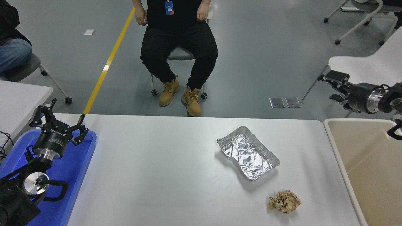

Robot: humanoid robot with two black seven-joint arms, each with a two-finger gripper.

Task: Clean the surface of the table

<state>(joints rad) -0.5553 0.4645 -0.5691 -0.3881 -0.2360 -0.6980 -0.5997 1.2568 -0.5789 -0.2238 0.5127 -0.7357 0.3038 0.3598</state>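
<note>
The silver foil [249, 152] should stay spread out when I lift it by its edge, because its curved side [234, 161] arches above its shadow.
The white table surface [163, 169] fills the lower middle of the head view. On it lie a crumpled silver foil pouch [248, 153] right of centre and a ball of crumpled brown paper [284, 201] nearer the front edge. My right gripper [332, 86] is open and empty. It is raised above and beyond the table's far right corner and points left. My left gripper [58, 117] is open and parked over the blue tray at the lower left.
A blue tray [75, 163] sits at the table's left end. A beige bin [373, 163] stands off the right end. A person sits on a chair [179, 53] beyond the far edge. A white chair [370, 67] is at the far right.
</note>
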